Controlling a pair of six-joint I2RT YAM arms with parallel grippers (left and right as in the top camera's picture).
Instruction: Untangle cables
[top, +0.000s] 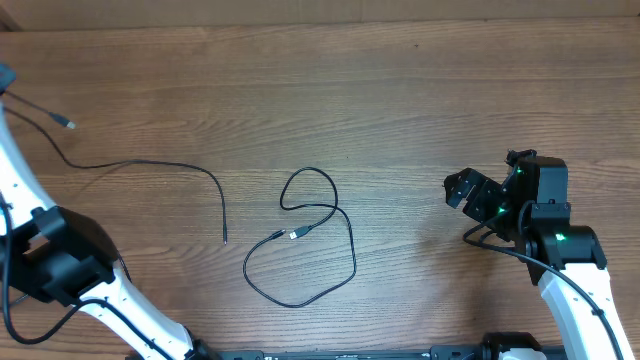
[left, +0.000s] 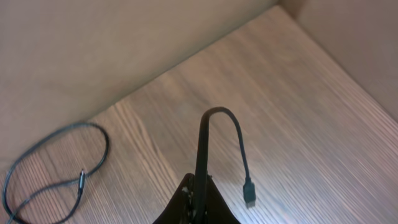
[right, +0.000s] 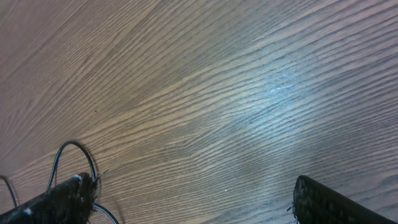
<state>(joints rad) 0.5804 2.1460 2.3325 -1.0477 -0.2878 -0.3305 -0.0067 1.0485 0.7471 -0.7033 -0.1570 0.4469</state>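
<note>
Its cable (top: 222, 212) is clear of the looped cable, so my left gripper should keep going to the open wood at the table's side (top: 32, 112) and release its cable there.
Three thin black cables lie on the wooden table, one partly hidden under my left arm. One cable (top: 150, 166) runs from the far left edge across to an end near the middle; its other plug (top: 68, 124) hangs by the left edge. My left gripper (left: 198, 202) is shut on this cable (left: 219, 113), which arcs up out of the jaws and down to its plug (left: 249, 191). In the overhead view that gripper (top: 4, 78) barely shows. The second cable (top: 300, 245) lies looped at the table's centre. My right gripper (top: 462, 192) stands open and empty to its right, fingers (right: 62, 200) wide apart over bare wood.
A cable loop (left: 56, 165) with a plug end lies at the left of the left wrist view. A thin wire loop (right: 74, 149) shows beside the right gripper's left finger; whose it is I cannot tell. Plain walls (left: 93, 50) border the table's far corner.
</note>
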